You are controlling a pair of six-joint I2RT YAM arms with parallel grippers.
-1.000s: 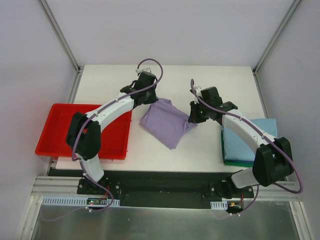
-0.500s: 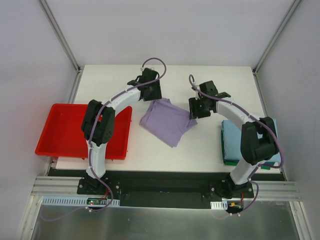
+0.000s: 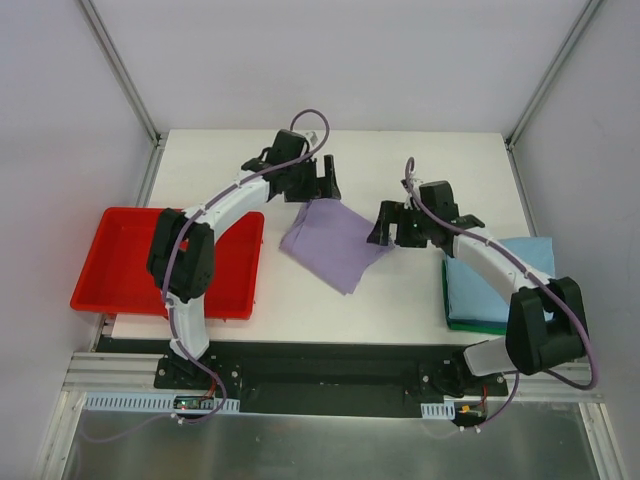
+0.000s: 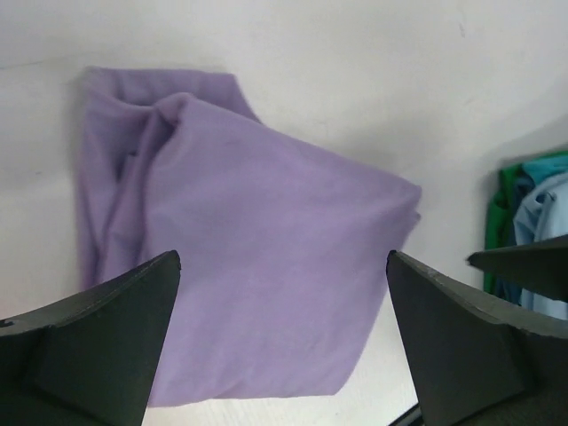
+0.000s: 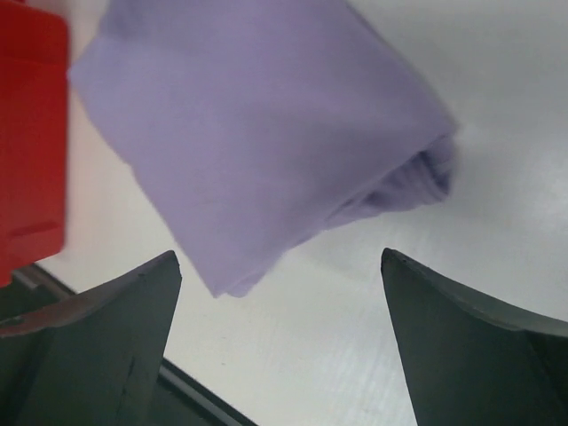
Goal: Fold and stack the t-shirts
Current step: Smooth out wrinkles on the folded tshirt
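My left gripper should turn the lavender t-shirt square and neaten its uneven edge [image 4: 120,200], because the t-shirt lies at a slant with one corner [image 3: 347,288] toward the near table edge.
The lavender t-shirt [image 3: 335,243] lies folded in a rough square on the table's middle, with nothing holding it. My left gripper [image 3: 322,180] hovers open just beyond its far corner; in the left wrist view the cloth [image 4: 257,266] fills the space below the open left gripper [image 4: 282,257]. My right gripper [image 3: 392,225] stands open beside the shirt's right corner, and the right wrist view shows the shirt [image 5: 257,115] ahead of the right gripper [image 5: 280,257]. At the right edge, a folded light blue t-shirt [image 3: 500,280] rests on a dark green t-shirt [image 3: 475,325].
A red tray [image 3: 120,270] sits at the table's left edge, partly under my left arm; its corner [image 5: 31,142] shows in the right wrist view. White walls and metal frame posts ring the table. The stack's green edge [image 4: 501,204] shows in the left wrist view.
Both grippers went from shut on the lavender t-shirt's corners to wide open. The shirt now lies free and flatter, and both grippers have drawn slightly back from it.
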